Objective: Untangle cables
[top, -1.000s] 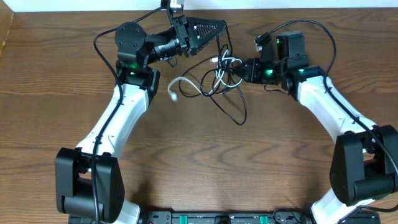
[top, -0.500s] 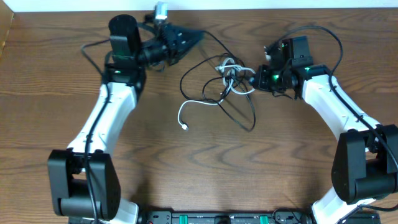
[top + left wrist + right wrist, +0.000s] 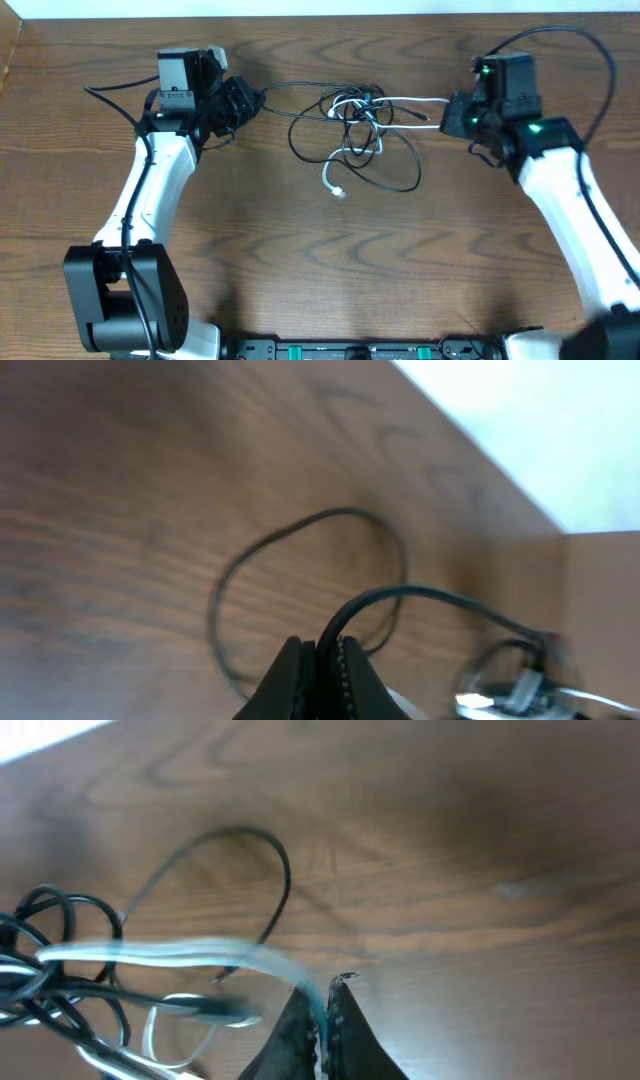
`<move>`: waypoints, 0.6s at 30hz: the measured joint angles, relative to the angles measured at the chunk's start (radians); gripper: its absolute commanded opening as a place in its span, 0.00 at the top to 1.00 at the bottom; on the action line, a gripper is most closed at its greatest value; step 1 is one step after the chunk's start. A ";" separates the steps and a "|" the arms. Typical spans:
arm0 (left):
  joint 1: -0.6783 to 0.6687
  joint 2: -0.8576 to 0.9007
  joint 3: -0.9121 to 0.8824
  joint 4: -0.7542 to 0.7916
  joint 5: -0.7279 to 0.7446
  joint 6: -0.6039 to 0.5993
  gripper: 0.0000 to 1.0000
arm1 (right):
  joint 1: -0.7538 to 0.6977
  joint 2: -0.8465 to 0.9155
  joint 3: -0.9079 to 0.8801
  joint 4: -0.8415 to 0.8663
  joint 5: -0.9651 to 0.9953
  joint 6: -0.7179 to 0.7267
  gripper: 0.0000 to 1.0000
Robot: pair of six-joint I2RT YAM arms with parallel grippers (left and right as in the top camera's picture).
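Note:
My left gripper should move gently back toward the knot (image 3: 364,112) and raise it for my right gripper, because the black and white cables run taut (image 3: 312,83) into it.
A black cable (image 3: 392,183) and a white cable (image 3: 347,153) lie tangled in a knot at the table's upper middle. My left gripper (image 3: 248,98) is shut on the black cable, which runs taut from it to the knot; in the left wrist view the black cable (image 3: 400,593) leaves the closed jaws (image 3: 327,652). My right gripper (image 3: 452,110) is shut on the white cable, stretched taut from the knot; in the right wrist view the white cable (image 3: 190,954) enters the closed jaws (image 3: 322,1002). The white cable's free plug end (image 3: 340,191) lies below the knot.
The wooden table (image 3: 320,270) carries only the cables and both arms. Its white far edge (image 3: 400,8) runs along the top. Thick black arm wires (image 3: 560,35) loop above the right wrist.
Both grippers have pulled apart, the left one to the left and the right one to the right. The cables now run between them and the knot has drawn out sideways.

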 measured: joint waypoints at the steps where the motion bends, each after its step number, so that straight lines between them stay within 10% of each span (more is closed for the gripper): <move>1: 0.000 -0.002 0.000 -0.016 -0.025 0.014 0.93 | 0.001 -0.039 0.000 -0.016 0.026 0.000 0.99; 15: 0.021 -0.005 0.000 -0.115 -0.290 0.161 0.93 | -0.011 -0.259 0.080 -0.146 0.121 -0.046 0.99; 18: 0.011 -0.005 0.000 -0.096 -0.248 0.189 0.93 | -0.011 -0.246 0.080 -0.143 0.074 -0.073 0.76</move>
